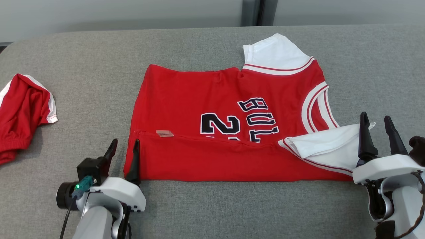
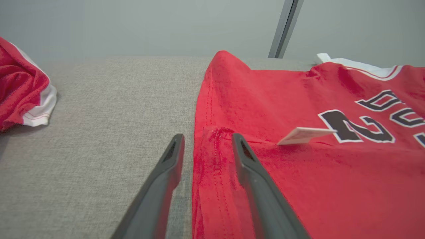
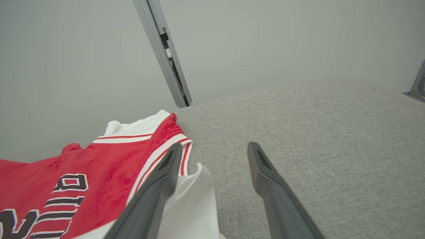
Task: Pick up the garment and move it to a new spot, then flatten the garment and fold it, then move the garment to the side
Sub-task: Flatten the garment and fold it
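Note:
The dark lettering (image 1: 234,137) is cut off by the garment's folded strip (image 1: 231,162), so the folded strip will slide back and show more lettering when the robot pulls the garment's near corner.
The garment (image 1: 206,99) is a red jersey with white sleeves and dark lettering, spread flat on the grey padded table (image 1: 212,205). Its near strip is folded up over the body. My left gripper (image 1: 125,142) stands open at the fold's left corner. In the left wrist view, the garment's (image 2: 298,186) side edge runs between the spread fingers of the left gripper (image 2: 208,136), ungripped. My right gripper (image 1: 376,116) is open at the right end. Its left finger lies over the white sleeve (image 3: 192,199), and bare table shows between the fingers of the right gripper (image 3: 214,145).
A second red garment with white trim (image 1: 23,109) lies bunched at the table's left edge. A small white label (image 1: 165,133) sticks up from the fold line. A grey wall with a dark vertical post (image 1: 252,11) stands behind the table.

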Controlling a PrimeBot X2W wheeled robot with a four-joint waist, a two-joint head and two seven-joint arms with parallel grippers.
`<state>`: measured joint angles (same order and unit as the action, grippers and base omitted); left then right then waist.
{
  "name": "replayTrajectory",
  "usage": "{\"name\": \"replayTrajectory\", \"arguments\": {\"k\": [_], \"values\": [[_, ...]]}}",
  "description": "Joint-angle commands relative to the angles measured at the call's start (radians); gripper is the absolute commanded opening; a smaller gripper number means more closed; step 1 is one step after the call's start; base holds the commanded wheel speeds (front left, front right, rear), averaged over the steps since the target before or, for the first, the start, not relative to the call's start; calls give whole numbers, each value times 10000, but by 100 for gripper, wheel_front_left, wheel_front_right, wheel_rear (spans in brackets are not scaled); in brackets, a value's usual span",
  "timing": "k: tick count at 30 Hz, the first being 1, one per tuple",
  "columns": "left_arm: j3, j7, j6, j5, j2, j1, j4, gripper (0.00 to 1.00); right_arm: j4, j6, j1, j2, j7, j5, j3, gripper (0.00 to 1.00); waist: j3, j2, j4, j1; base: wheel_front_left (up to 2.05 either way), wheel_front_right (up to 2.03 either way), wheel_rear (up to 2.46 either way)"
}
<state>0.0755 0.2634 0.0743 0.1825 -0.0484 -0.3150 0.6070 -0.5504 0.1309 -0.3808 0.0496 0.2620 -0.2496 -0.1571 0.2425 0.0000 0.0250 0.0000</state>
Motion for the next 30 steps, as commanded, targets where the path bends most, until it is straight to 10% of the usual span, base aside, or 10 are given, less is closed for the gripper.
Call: {"name": "replayTrajectory", "arguments": {"k": [1,19,30], "values": [[-33,18,-76,36,-44,151,-38,100,77,-3,159,39,43,-39,-20,100,-22,0,1,0,0,0,0],[200,19,-658,736,-48,1633,-929,100,2115,-3,2636,52,31,-750,-184,100,-419,0,-92,0,0,0,0],[346,18,-548,762,-47,1778,-984,100,799,-3,3012,396,31,-1039,753,100,-462,0,53,0,0,0,0]]}}
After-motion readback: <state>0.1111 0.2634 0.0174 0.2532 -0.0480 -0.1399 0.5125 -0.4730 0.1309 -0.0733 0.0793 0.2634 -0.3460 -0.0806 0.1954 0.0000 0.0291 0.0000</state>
